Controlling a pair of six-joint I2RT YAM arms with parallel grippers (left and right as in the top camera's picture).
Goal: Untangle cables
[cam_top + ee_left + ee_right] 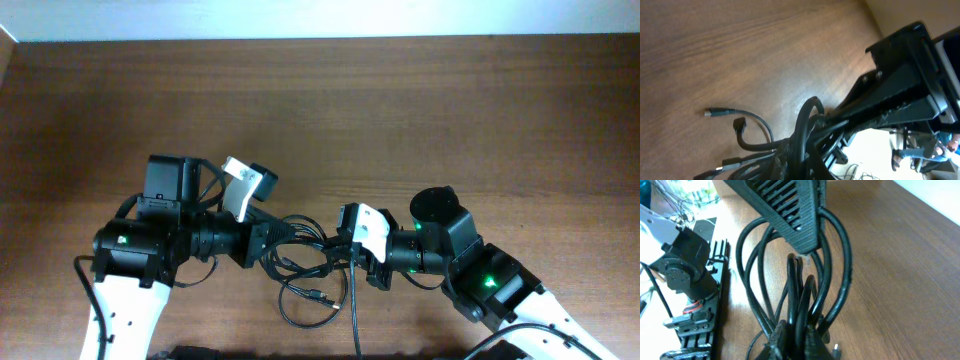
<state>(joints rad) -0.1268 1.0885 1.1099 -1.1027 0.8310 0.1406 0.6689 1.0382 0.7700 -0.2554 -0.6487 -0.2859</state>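
My right gripper should open and grip fewer pieces, then pull them away from my left gripper, because it is pinching several pieces of the cables (804, 297) together.
The cables (310, 262) are a black tangle on the wooden table between my two grippers, with loops trailing toward the front edge and a loose plug (318, 296). From the left, my left gripper (278, 240) is shut on the bundle. My right gripper (340, 248) comes in from the right and is shut on it too. In the left wrist view the cables (805, 120) rise out of my left gripper (805, 160), and a metal-tipped plug (710, 113) lies free. In the right wrist view my right gripper (801, 340) pinches several strands of the cables (844, 270), which run up to the left gripper's ribbed finger (795, 215).
Bare brown tabletop (400, 110) stretches behind and to both sides of the arms. The right arm's own thicker cord (355, 320) hangs over the front edge. Black equipment (695, 295) stands beyond the table edge in the right wrist view.
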